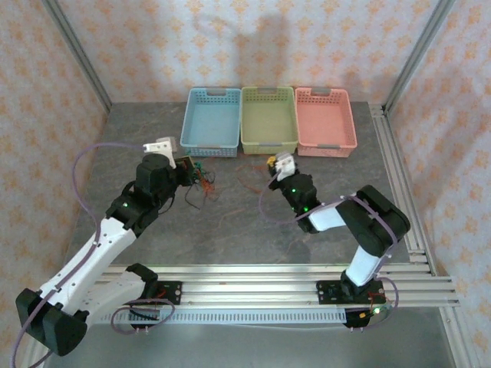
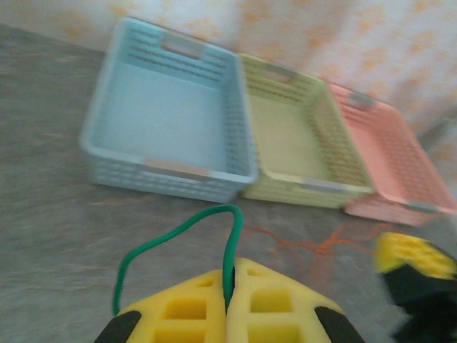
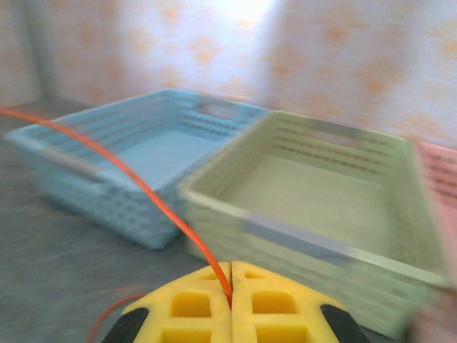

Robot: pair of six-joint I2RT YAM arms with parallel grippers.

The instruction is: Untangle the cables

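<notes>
The orange cable's tail hangs below the basket rims, away from the clump, so next my right gripper raises it high before lowering it into the blue basket (image 1: 211, 119).
The cables (image 1: 202, 180) are thin red, black and green wires in a small clump on the grey table, in front of the blue basket. My left gripper (image 1: 189, 164) is right at that clump. In the left wrist view the left gripper (image 2: 230, 275) is shut on a green cable (image 2: 178, 232), which arches out from between its yellow pads. My right gripper (image 1: 272, 163) sits in front of the green basket. In the right wrist view the right gripper (image 3: 230, 270) is shut on an orange cable (image 3: 143, 186) that curves up to the left. Orange strands (image 2: 314, 246) lie on the table between the two grippers.
Three baskets stand side by side at the back: blue (image 1: 211, 121), green (image 1: 268, 119) and pink (image 1: 325, 121). Lilac hoses (image 1: 80, 165) loop along the arms. Aluminium rails (image 1: 399, 184) run along the right and near edges of the table.
</notes>
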